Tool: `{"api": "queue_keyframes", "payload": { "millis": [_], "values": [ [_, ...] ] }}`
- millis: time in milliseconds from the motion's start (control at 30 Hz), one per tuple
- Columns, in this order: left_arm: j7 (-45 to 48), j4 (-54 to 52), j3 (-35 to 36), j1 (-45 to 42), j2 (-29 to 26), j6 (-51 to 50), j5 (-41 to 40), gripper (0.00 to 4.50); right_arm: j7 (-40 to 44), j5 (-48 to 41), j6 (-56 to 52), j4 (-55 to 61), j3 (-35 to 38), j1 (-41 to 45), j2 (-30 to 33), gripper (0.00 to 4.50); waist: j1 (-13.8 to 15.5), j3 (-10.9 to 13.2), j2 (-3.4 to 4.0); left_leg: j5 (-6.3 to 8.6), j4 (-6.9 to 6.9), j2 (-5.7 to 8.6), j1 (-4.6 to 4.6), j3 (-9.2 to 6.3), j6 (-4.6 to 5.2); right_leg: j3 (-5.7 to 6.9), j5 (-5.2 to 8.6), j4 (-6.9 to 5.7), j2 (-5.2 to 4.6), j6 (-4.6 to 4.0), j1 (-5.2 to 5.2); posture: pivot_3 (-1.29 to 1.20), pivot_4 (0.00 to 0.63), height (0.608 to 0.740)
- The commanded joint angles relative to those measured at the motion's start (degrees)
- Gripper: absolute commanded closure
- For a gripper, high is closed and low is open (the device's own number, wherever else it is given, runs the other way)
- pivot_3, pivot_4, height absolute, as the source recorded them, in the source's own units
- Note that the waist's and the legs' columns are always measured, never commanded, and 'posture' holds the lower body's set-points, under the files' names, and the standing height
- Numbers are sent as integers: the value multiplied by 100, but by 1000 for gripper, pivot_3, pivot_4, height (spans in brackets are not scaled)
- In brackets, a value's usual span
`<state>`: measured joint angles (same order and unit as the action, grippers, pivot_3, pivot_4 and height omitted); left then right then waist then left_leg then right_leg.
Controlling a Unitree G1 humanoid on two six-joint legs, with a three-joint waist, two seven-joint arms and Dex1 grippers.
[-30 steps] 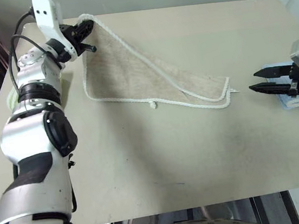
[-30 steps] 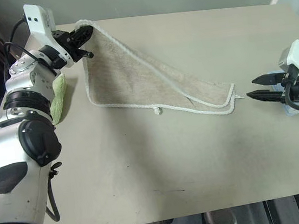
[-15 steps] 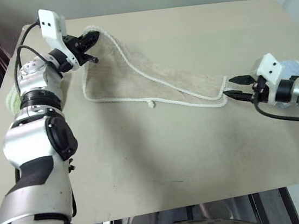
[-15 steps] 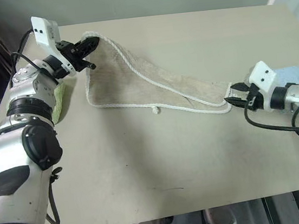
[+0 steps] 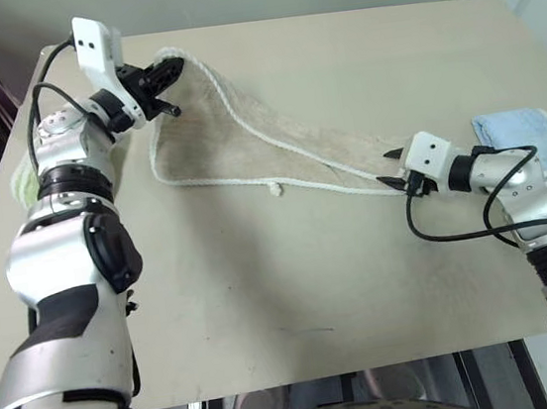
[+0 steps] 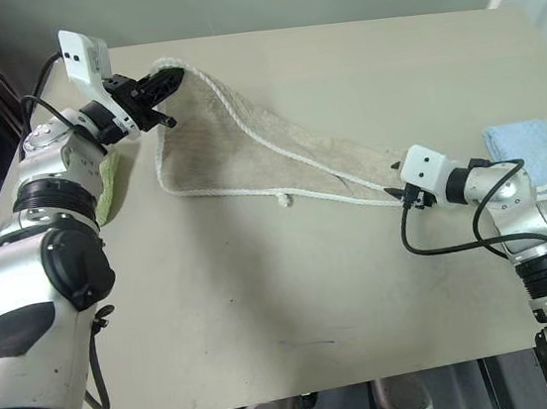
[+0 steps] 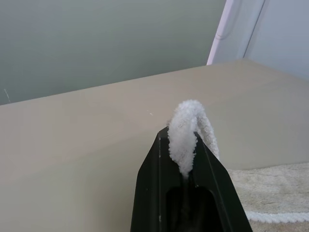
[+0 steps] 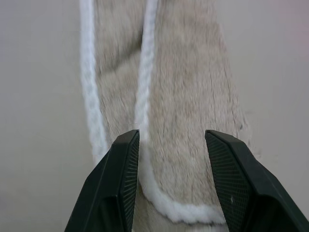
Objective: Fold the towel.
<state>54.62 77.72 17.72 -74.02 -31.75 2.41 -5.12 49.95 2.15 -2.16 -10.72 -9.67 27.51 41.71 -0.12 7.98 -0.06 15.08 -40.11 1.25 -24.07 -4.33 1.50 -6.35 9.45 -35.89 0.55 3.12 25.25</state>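
Note:
The white cords point(image 5: 292, 148) are lying apart as separate edges, so the towel's top layer point(image 5: 310, 138) will come away from the lower one when I lift its corner.
The beige towel point(image 5: 245, 138) with white corded edging lies doubled on the table, running from the far left down to the right. My left gripper point(image 5: 172, 72) is shut on the towel's far-left corner and holds it up off the table; the left wrist view shows the white cord point(image 7: 186, 130) pinched between the black fingertips. My right gripper point(image 5: 389, 168) is at the towel's right end. It stands open, and its fingers point(image 8: 123, 174) straddle the layered corner point(image 8: 183, 111) without closing on it.
A folded light blue towel point(image 5: 524, 134) lies on the table behind the right arm. A folded green towel point(image 6: 106, 185) sits under the left arm near the table's left edge. The towel's small loop tag point(image 5: 277, 190) sticks out of its near edge.
My right gripper has swept in from the right and come down over the towel's right corner, uncovering the blue towel. The left gripper keeps its hold and has barely moved.

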Motion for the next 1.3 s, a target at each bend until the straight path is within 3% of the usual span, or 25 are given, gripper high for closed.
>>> {"api": "queue_keyframes", "payload": {
  "millis": [33,367,1033,1133,1300],
  "values": [
    [3,-154,30,-36,-96,109,-36,4500,-15,54,185,-39,79,126,-4,2228,-5,0,1,0,1,2,0,2,-1,2,0,1,5,0,1,0,150,740],
    [0,-164,-2,-50,-106,112,-20,4500,243,-82,-57,234,31,50,-110,2228,-3,0,0,0,5,4,-2,4,0,3,0,3,7,-5,3,0,150,740],
    [13,-176,-70,-7,-105,144,11,4500,-72,358,-222,-247,38,257,-206,2228,-2,0,0,9,5,1,-2,-6,15,3,-3,2,6,-14,2,0,150,740],
    [22,-176,-73,-4,-106,145,11,4500,-55,352,-251,-259,48,274,-207,2820,0,0,1,10,6,2,-2,-8,16,7,-4,2,7,-15,4,0,150,740],
    [40,-178,-72,2,-105,146,8,4500,-46,352,-287,-208,64,260,-207,4483,-1,1,2,10,8,-2,-3,-11,16,4,-4,3,6,-17,5,0,150,740]
  ]
}}
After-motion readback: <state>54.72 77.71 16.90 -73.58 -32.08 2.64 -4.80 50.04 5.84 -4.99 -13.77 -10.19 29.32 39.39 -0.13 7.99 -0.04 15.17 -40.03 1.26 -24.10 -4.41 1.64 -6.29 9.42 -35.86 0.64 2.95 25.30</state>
